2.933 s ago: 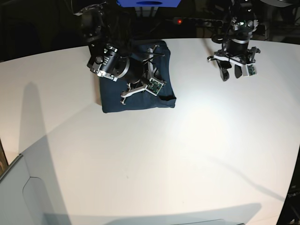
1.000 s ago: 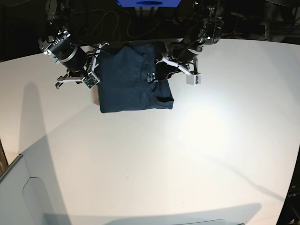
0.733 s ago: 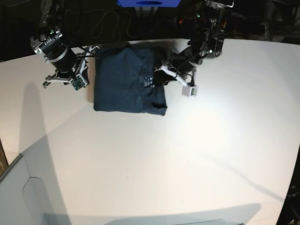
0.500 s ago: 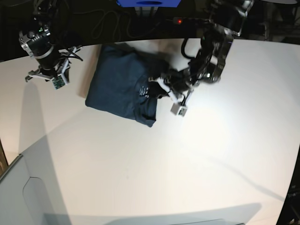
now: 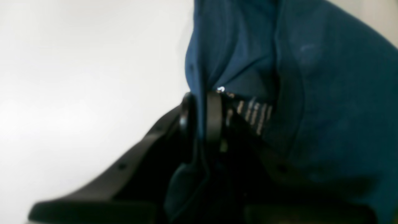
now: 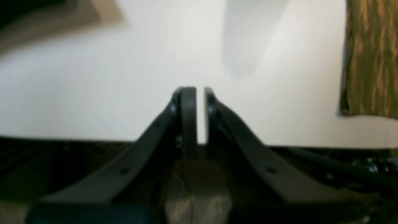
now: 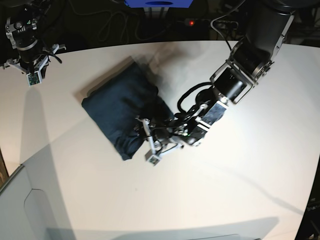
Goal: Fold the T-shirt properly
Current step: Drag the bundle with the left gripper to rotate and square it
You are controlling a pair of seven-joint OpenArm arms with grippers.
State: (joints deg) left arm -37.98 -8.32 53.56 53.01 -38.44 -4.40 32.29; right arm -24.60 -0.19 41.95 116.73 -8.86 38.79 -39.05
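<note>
I keep swinging the skewed T-shirt by its edge (image 7: 135, 143) beside the white printed label, pinched in my left gripper, across the open table (image 7: 93, 146) until the T-shirt lies square.
The dark navy T-shirt (image 7: 112, 102) lies folded into a compact, skewed rectangle on the white table (image 7: 225, 190), left of centre. My left gripper (image 7: 144, 134) reaches low over the table from the right and is shut on the T-shirt's near right edge. In the left wrist view the left gripper (image 5: 200, 115) pinches a fold of the T-shirt (image 5: 326, 102), right beside the white printed label (image 5: 252, 115). My right gripper (image 7: 31, 70) hangs at the table's far left corner, well apart from the cloth. The right wrist view shows the right gripper (image 6: 200, 102) shut on nothing.
A blue object (image 7: 159, 3) and a power strip with a red light (image 7: 191, 22) sit behind the table's back edge. A grey panel (image 7: 25, 210) fills the front left corner. Inside the table edge, an olive patterned cloth (image 6: 370, 56) shows in the right wrist view.
The left gripper has dragged the T-shirt from the back of the table toward the front left, turning it askew. The right arm has drawn back to the far left corner.
</note>
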